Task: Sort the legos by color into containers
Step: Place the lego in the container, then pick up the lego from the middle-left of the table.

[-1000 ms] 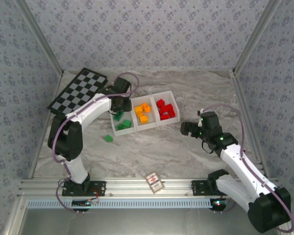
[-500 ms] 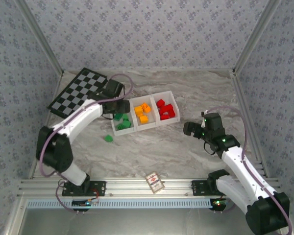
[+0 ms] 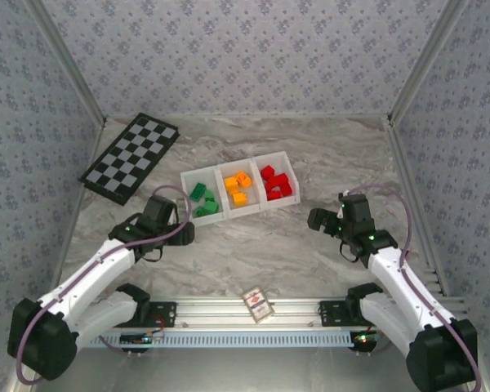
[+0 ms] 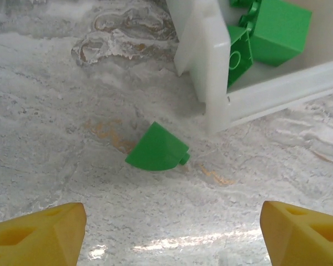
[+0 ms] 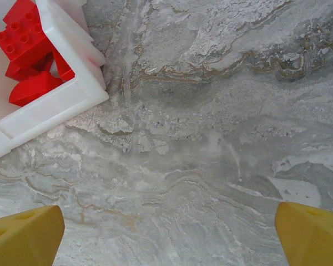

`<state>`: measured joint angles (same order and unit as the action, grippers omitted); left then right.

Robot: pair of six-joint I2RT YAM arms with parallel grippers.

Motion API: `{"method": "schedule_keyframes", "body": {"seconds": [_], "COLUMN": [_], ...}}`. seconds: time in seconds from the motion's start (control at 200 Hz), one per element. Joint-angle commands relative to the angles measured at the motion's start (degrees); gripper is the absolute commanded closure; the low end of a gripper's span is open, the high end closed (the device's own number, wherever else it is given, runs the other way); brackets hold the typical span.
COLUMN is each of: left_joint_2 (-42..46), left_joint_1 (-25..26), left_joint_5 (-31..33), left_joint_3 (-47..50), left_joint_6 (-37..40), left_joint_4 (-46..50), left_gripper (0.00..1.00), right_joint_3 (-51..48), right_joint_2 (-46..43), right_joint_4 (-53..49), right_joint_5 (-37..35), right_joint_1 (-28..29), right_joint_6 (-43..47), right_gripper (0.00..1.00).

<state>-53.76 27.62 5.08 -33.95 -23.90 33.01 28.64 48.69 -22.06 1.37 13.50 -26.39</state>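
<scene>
The loose green lego is clear of the white tray's corner (image 4: 215,123), so my left gripper should keep going down open until its fingers straddle the lego (image 4: 157,148), then close.
The white tray (image 3: 221,175) holds green legos (image 3: 202,201) in its left compartment, orange legos (image 3: 238,187) in the middle and red legos (image 3: 276,184) on the right. One loose green lego (image 4: 157,148) lies on the marble just outside the tray's corner (image 4: 211,83), ahead of my open left gripper (image 4: 172,238), which touches nothing. From above, the left gripper (image 3: 181,233) sits near the tray's front left corner and covers that brick. My right gripper (image 3: 314,218) is open over bare marble, right of the tray. Its wrist view shows red legos (image 5: 28,50) behind the tray wall (image 5: 61,105).
A black-and-white checkerboard (image 3: 131,157) lies at the back left. A small red-patterned card box (image 3: 258,304) rests by the aluminium rail (image 3: 310,309) at the near edge. Patterned walls close in the table on three sides.
My left arm has drawn back from over the green compartment toward the near left and now sits low by the loose green lego. My right gripper drifted slightly rightward and nearer.
</scene>
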Motion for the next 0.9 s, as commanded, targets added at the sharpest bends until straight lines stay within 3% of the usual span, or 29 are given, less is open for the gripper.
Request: {"method": "schedule_keyframes", "body": {"seconds": [0.0, 0.31, 0.61, 0.9], "left_joint_2": [0.31, -12.1, -15.68, -21.59], "left_joint_1": [-0.66, -3.21, -5.84, -7.58], "left_joint_5": [-2.83, -5.58, -8.68, -12.82], "left_joint_3": [0.35, -1.95, -0.05, -0.85], "left_joint_6": [1.96, 1.95, 2.03, 0.67], "left_joint_4": [-6.38, -9.71, -15.59, -16.4], "left_gripper": [0.16, 0.19, 0.19, 0.26], "right_joint_3": [-1.08, -2.54, -2.89, -2.89], "right_joint_2": [0.14, -2.73, -4.51, -4.93], "right_joint_4": [1.82, 0.66, -0.57, -0.62], "right_joint_5": [0.86, 1.48, 3.54, 5.74], "right_joint_1": [-0.56, -2.18, -5.63, -8.3], "right_joint_6": [-1.98, -2.73, -1.74, -1.96], "right_gripper": [0.0, 0.0, 0.0, 0.0]}}
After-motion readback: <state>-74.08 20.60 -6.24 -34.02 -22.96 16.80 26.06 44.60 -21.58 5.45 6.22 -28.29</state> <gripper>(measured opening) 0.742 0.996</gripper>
